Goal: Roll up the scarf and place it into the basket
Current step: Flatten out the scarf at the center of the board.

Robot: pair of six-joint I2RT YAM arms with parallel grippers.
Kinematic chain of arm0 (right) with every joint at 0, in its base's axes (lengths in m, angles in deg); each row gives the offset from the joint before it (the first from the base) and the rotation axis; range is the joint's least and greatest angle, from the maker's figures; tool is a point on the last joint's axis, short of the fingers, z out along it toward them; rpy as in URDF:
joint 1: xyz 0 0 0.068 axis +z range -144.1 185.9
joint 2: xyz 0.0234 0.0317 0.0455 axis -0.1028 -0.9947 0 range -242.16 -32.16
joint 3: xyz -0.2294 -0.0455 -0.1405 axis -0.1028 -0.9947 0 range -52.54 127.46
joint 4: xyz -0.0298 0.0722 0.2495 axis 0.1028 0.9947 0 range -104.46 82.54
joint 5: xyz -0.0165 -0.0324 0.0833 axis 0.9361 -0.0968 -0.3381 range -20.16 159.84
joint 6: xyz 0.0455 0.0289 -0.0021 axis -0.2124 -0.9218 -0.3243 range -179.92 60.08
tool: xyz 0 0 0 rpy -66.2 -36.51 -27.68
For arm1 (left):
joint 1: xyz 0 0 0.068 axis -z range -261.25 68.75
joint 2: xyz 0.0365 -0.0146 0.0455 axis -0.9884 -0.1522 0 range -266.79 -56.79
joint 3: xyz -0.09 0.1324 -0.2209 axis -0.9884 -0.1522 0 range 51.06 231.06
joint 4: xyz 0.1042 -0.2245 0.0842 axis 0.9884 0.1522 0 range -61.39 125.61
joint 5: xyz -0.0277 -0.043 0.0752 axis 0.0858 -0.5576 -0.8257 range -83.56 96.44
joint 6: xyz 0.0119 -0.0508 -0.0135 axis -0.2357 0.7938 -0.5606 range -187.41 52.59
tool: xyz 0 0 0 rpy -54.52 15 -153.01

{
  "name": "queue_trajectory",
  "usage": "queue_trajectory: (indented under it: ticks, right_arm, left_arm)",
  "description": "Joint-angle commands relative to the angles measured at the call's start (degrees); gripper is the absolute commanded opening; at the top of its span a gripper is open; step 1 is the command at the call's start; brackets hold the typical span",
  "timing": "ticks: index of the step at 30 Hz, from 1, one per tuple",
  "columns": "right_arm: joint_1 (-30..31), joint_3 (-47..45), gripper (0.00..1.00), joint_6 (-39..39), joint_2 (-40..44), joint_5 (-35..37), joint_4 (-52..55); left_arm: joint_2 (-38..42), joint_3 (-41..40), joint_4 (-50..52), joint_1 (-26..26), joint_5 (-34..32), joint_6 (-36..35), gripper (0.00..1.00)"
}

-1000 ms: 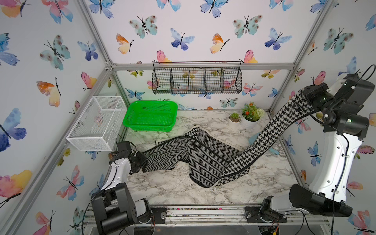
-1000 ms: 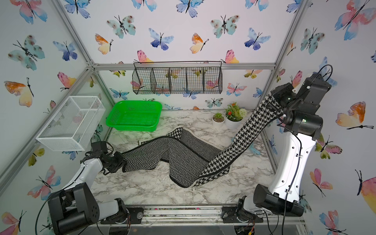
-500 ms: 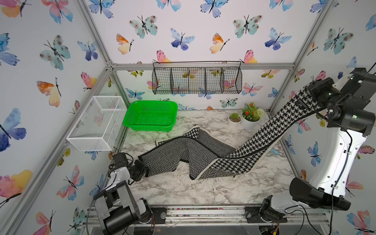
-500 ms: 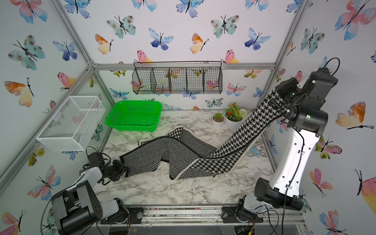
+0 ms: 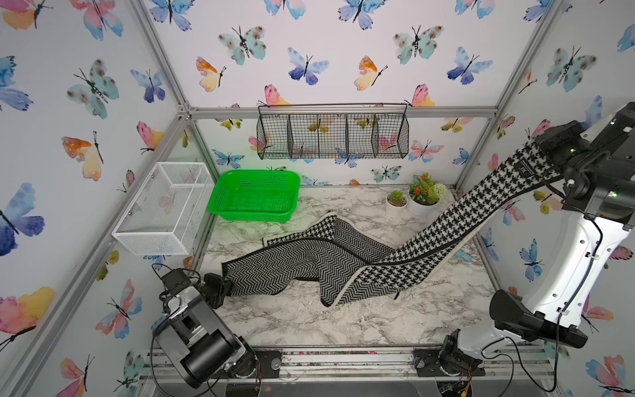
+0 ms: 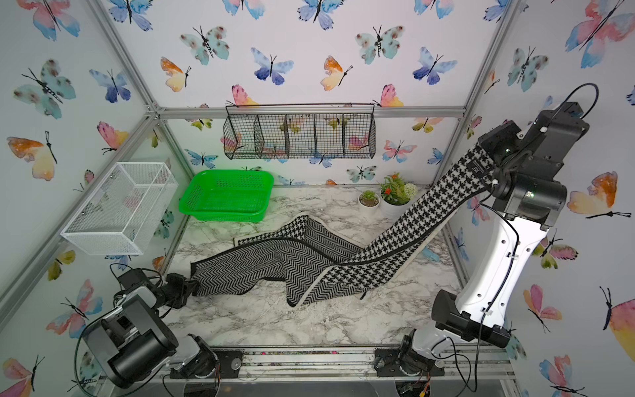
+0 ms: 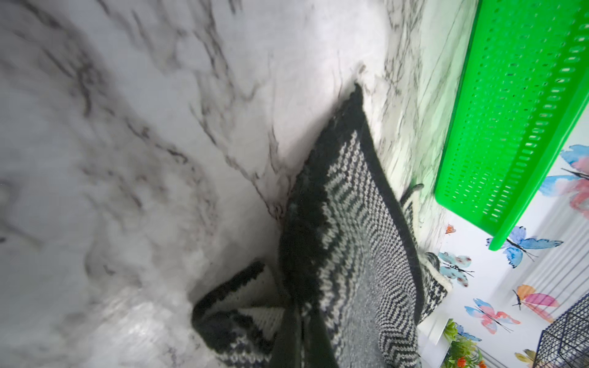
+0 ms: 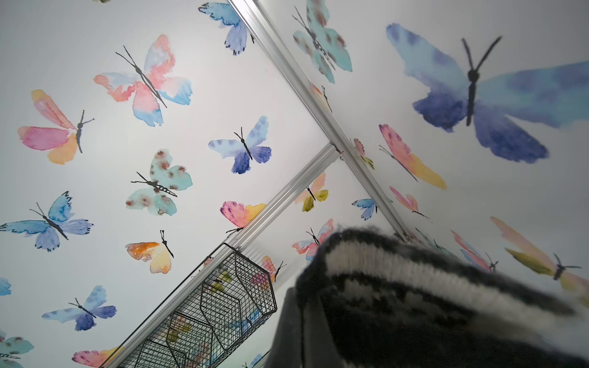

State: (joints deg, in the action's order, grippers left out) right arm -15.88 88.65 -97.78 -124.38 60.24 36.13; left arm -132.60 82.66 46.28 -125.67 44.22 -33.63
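Observation:
The scarf's middle is loose and folded, so my right gripper should pull the houndstooth end farther to the right, away from my left gripper, to make the scarf straight before rolling it.
A long black-and-white scarf, herringbone along one part and houndstooth along another, stretches across the marble table in both top views. My left gripper is shut on its herringbone end low at the table's left. My right gripper is shut on the houndstooth end, held high at the right, so that part hangs slanting down. The middle of the scarf lies folded on the table. The green basket sits at the back left with nothing in it.
A white wire-mesh box hangs on the left wall. A black wire rack hangs on the back wall. Two small potted plants stand at the back right, close behind the raised scarf.
My right gripper has risen and moved right with its scarf end. My left gripper has drawn its end toward the front left. The scarf is stretched longer and straighter.

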Motion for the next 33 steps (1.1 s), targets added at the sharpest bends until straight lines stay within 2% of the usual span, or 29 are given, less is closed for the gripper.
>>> queue_trajectory:
  ticks: [1, 7, 13, 22, 28, 33]
  right_arm:
    - [-0.7, 3.4, 0.02, 0.9, -1.4, 1.6, -2.8]
    - [-4.3, 5.5, 0.02, -0.9, -2.6, -2.4, -7.8]
    - [-12.7, 6.5, 0.02, -5.4, -5.0, -11.5, -11.9]
    - [-15.3, 7.7, 0.02, -10.0, -5.8, -12.9, -14.4]
    - [-15.4, 6.9, 0.02, -10.1, -5.8, -14.2, -14.7]
    - [-15.4, 6.0, 0.01, -9.6, -5.5, -15.2, -14.7]
  left_arm:
    - [-1.6, 2.4, -0.9, -1.7, 2.6, -0.7, 0.0]
    - [-2.1, 6.3, -0.6, -2.4, 2.6, 1.3, 0.0]
    - [-1.3, 7.8, -0.6, -3.1, 1.7, 3.1, 0.0]
    - [-2.4, 7.2, -4.1, -7.9, 4.1, 8.0, 0.0]
    - [-5.4, 9.4, -4.3, -8.4, 5.8, 8.2, 0.0]
    - [-6.2, 8.8, -8.1, -6.9, 11.0, 9.2, 0.0]
